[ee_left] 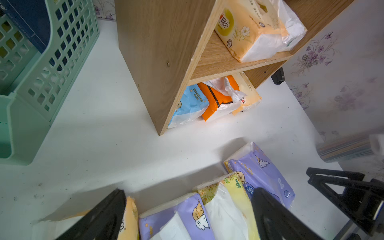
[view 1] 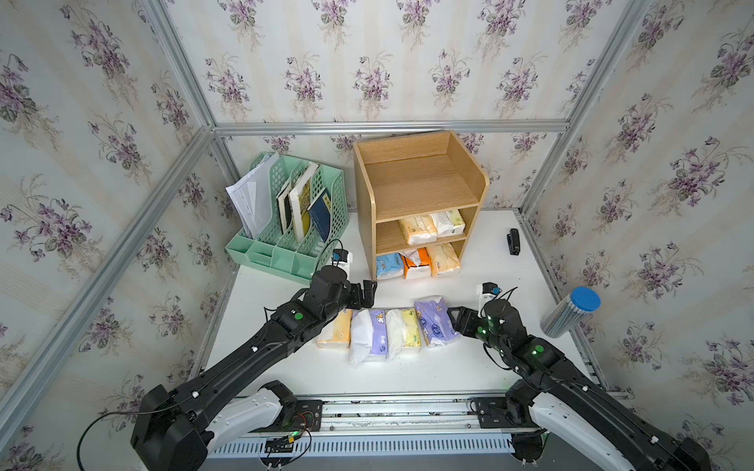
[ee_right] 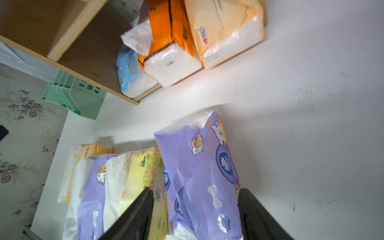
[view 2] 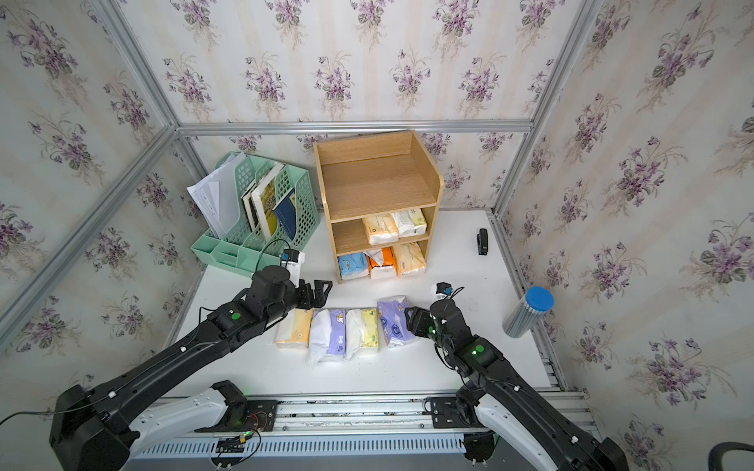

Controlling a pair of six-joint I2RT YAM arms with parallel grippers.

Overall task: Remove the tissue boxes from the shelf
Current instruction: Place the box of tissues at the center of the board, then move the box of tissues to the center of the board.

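The purple pack [view 1: 436, 320] is slanting away from the row next to it. Next, my right gripper pushes it straight against the row [view 1: 413, 329] before it reaches for the shelf.
The wooden shelf [view 1: 420, 179] stands at the back of the white table; its top tier is bare. Two tissue boxes [view 1: 417, 229] lie on the middle tier. A blue [view 1: 389, 266], an orange [view 1: 417, 264] and a pale yellow one [view 1: 444, 259] sit on the bottom tier. Several more lie in a row on the table, ending in a purple one [view 1: 434, 320]. My right gripper [ee_right: 195, 190] is open, its jaws either side of that purple pack [ee_right: 199, 172]. My left gripper [view 1: 368, 294] is open near the row's other end, over the purple pack next to the yellow-orange one.
A mint-green file rack [view 1: 293, 220] with books and papers stands left of the shelf. A black stapler [view 1: 513, 241] lies to the shelf's right. A cylinder with a blue lid [view 1: 571, 312] stands near the table's right edge. Bare table [view 1: 408, 375] lies in front of the row.
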